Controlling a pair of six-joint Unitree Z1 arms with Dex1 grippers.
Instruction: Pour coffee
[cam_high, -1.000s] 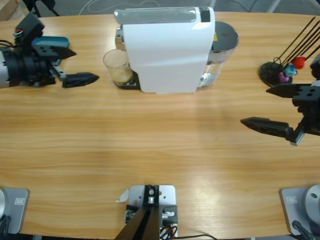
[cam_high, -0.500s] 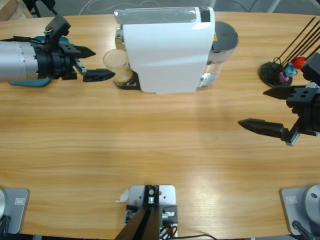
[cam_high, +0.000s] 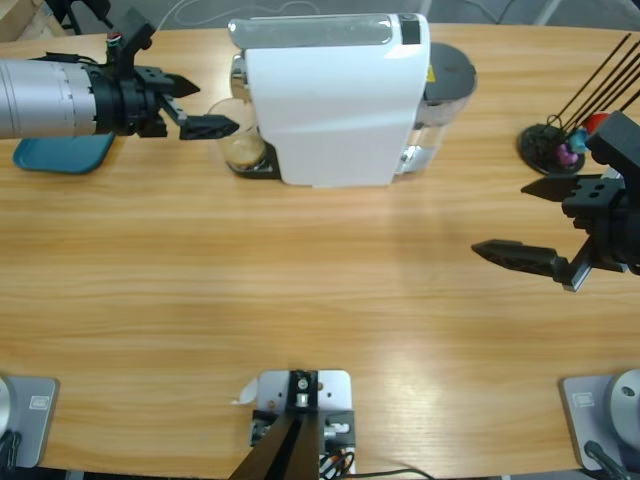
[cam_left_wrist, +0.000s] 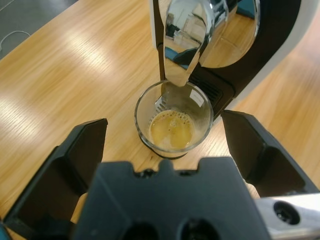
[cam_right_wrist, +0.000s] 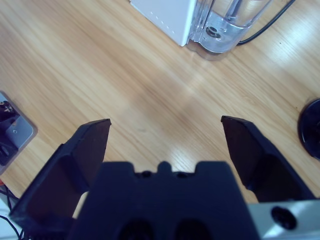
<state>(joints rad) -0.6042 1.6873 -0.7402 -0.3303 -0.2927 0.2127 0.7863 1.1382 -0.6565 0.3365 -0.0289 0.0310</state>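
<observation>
The coffee (cam_left_wrist: 171, 130) is shallow and far below the glass's rim (cam_left_wrist: 136, 117), so I expect it to stay in the glass when I carry the glass to the blue tray.
A clear glass (cam_high: 243, 146) stands on the drip tray of the white coffee machine (cam_high: 330, 100), under the chrome spout (cam_left_wrist: 182, 45). In the glass (cam_left_wrist: 173, 125) lies a shallow layer of tan coffee (cam_left_wrist: 171, 131) with foam. My left gripper (cam_high: 218, 108) comes in from the left, open, its jaw tips at the glass's left side. In the left wrist view the left gripper (cam_left_wrist: 164, 119) has one jaw on each side of the glass, not touching it. My right gripper (cam_high: 500, 217) hovers open over bare table at the right, nothing in the right gripper (cam_right_wrist: 165, 122).
A blue tray (cam_high: 58, 153) lies under the left arm. A black capsule stand (cam_high: 553, 143) with coloured capsules sits at the far right. The machine's clear water tank (cam_right_wrist: 225, 22) is at its right end. Bare wooden table (cam_high: 300, 280) fills the middle and front.
The left arm has swung right and toward the back, bringing its open jaws from beside the tray up to the glass. The right gripper has drifted slightly left.
</observation>
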